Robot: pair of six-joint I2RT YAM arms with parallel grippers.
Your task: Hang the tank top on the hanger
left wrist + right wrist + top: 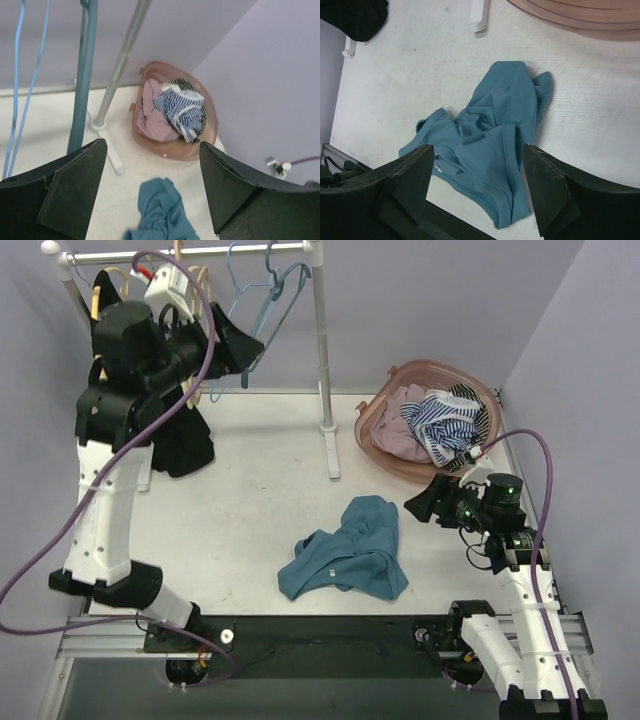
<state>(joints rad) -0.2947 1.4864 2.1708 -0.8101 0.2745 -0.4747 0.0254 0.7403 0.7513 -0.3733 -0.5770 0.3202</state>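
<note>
My gripper will bring the dark teal hanger (pixel 263 313) off the rail alone when I lift it, because a gap (pixel 59 75) separates it from the paler blue wire hanger.
The teal-blue tank top (pixel 350 550) lies crumpled on the white table near the front edge. It also shows in the left wrist view (pixel 162 210) and the right wrist view (pixel 490 145). The dark teal hanger (pixel 283 302) hangs on the rack rail at the back, and its arm shows in the left wrist view (pixel 82 75). My left gripper (pixel 245 348) is raised next to the hanger, open and empty (pixel 152 190). My right gripper (pixel 425 498) hovers to the right of the tank top, open and empty (pixel 477 190).
A white clothes rack (pixel 322 360) stands at the back with a paler blue wire hanger (pixel 238 280) and a black garment (pixel 185 440). A pink basket (pixel 375 440) with striped cloth (pixel 445 420) sits at the back right. Purple walls close in on both sides.
</note>
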